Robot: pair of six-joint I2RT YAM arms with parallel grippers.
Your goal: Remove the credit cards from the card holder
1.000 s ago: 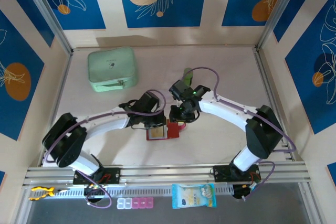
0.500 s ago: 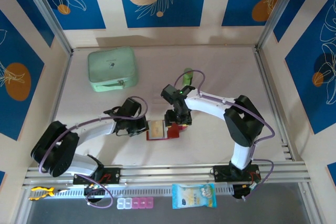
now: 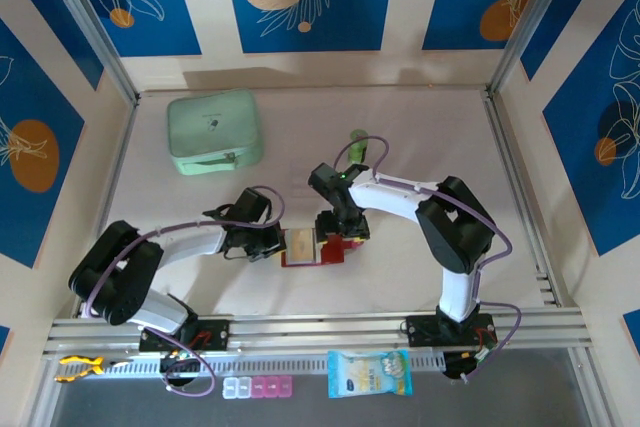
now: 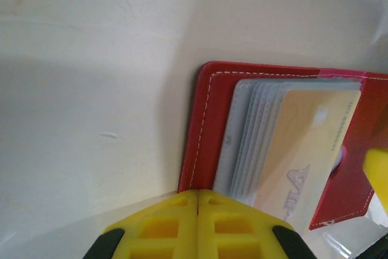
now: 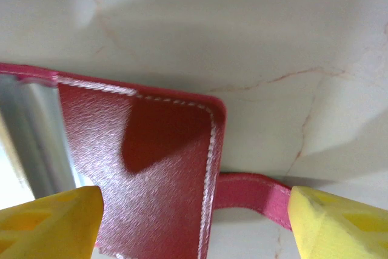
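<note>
My left gripper needs to move in from the card holder's red border (image 4: 193, 171), where it is now, and keep the clear sleeves (image 4: 244, 144) steady before my right gripper takes the credit card.
The card holder (image 3: 318, 248) lies open on the table between the two arms, a dark red wallet (image 4: 209, 119) with greyish clear sleeves (image 4: 245, 144). A tan credit card (image 4: 303, 144) sits in the top sleeve. My left gripper (image 3: 271, 242) is shut, its yellow fingertips (image 4: 198, 201) together at the holder's left edge with nothing seen between them. My right gripper (image 3: 341, 228) stands open over the holder's right flap (image 5: 157, 168). One yellow finger (image 5: 51, 219) is over the flap near the sleeves. The other finger (image 5: 339, 222) is by the pinkish strap tab (image 5: 248, 193).
A mint-green zip case (image 3: 214, 131) sits at the back left, and a small green object (image 3: 359, 136) lies behind the right arm. Metal frame posts and patterned walls enclose the table. A blue packet (image 3: 369, 374) and a pill box (image 3: 258, 386) lie in front of the arm rail.
My right gripper's jaws have spread wide over the holder's right flap. Both arms have dropped lower, and the left gripper has slid left to the holder's left edge.
</note>
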